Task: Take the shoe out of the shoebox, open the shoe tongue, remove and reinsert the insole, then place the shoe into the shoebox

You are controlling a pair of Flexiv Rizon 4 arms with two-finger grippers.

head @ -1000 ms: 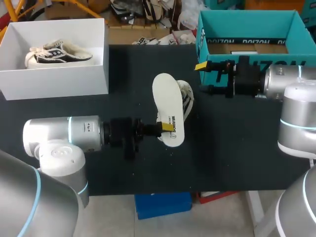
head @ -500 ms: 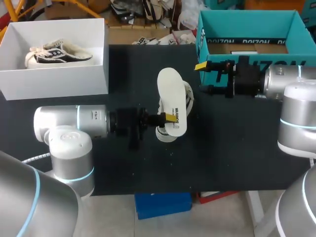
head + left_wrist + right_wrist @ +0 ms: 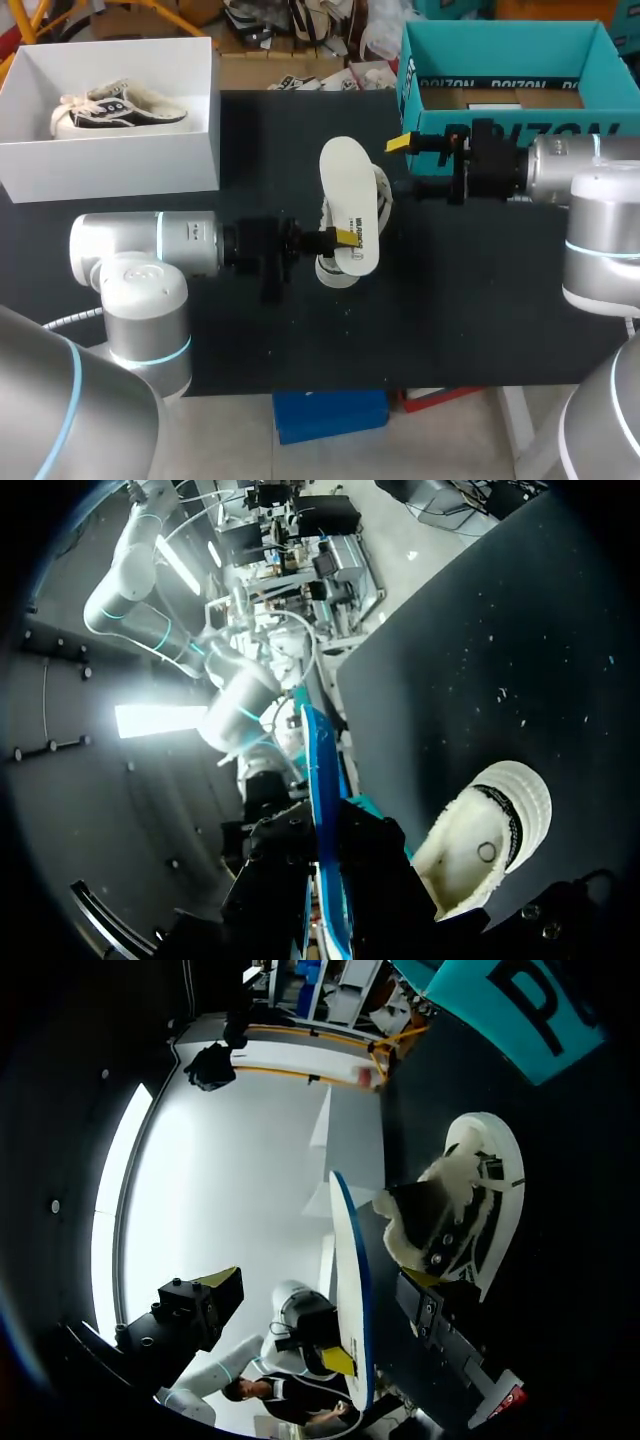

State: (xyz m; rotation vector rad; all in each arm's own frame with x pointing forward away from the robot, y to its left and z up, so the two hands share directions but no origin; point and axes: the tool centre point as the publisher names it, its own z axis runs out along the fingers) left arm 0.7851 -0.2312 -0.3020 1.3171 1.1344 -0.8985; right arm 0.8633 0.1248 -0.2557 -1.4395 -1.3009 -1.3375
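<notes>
My left gripper is short of the insole's far end [image 3: 344, 158], which stays straight beyond it. The insole will stay flat when I hold it with my right gripper alone.
A white insole [image 3: 348, 200] is held over the shoe, my left gripper [image 3: 340, 240] shut on its near end. The white shoe [image 3: 382, 192] with dark stripes lies on the black table mat [image 3: 470, 300] right under the insole. In the left wrist view the insole [image 3: 320, 800] shows edge-on between the black fingers, with the shoe [image 3: 492, 825] beside it. My right gripper [image 3: 406, 165] stands open just right of the shoe, in front of the teal shoebox [image 3: 500, 40]. In the right wrist view the insole [image 3: 350, 1290] and shoe [image 3: 455, 1210] lie ahead of the open right gripper [image 3: 320, 1285].
A white box [image 3: 110, 165] at the back left holds another shoe [image 3: 115, 108]. The teal shoebox [image 3: 510, 1000] stands open at the back right. Both arms lie low across the mat from either side.
My left arm has carried the insole a little to the right and toward the back, over the shoe. The right gripper has edged slightly left toward the shoe.
</notes>
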